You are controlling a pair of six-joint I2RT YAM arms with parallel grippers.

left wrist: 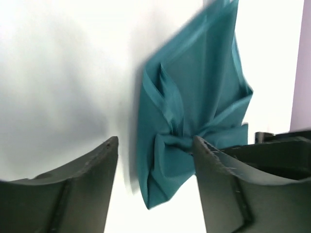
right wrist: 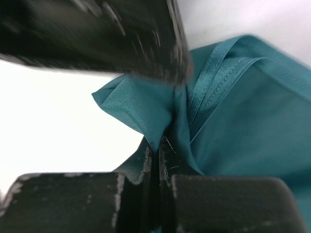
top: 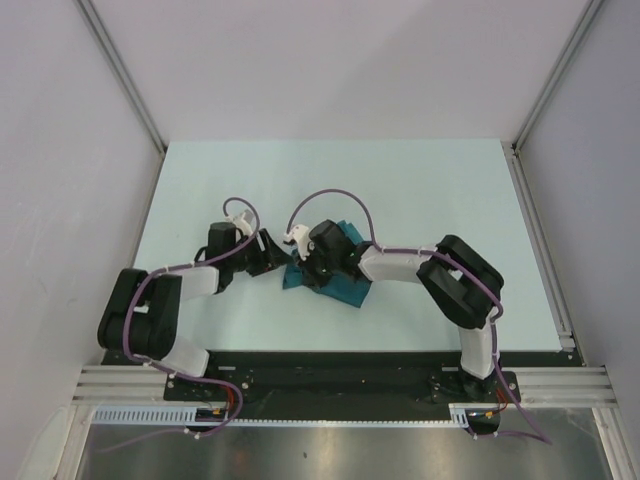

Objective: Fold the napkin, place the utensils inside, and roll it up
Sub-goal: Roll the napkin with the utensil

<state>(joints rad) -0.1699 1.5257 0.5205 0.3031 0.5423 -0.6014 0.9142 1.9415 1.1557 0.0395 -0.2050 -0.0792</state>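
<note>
Next, my left gripper closes tight on the napkin's crumpled end (left wrist: pixel 164 167), which lies loose between its fingers, before my right gripper lets go of the napkin's pinched fold (right wrist: pixel 156 121).
The teal napkin (top: pixel 345 292) lies bunched and creased at the middle of the table, mostly under my right gripper (top: pixel 306 267). In the right wrist view that gripper (right wrist: pixel 156 151) is shut on a pinched-up fold of the napkin (right wrist: pixel 243 126), which rises in a peak above the fingertips. My left gripper (top: pixel 272 254) sits just left of the cloth. In the left wrist view it (left wrist: pixel 155 143) stands open, its fingers (left wrist: pixel 87 184) apart, with the napkin's (left wrist: pixel 194 82) crumpled near end between and beyond them, not clamped. The utensils are out of view.
The pale table (top: pixel 420 180) is ringed by white walls with metal rails at its left and right edges. A dark part of the left gripper (right wrist: pixel 97 39) fills the top of the right wrist view, close above the pinched fold.
</note>
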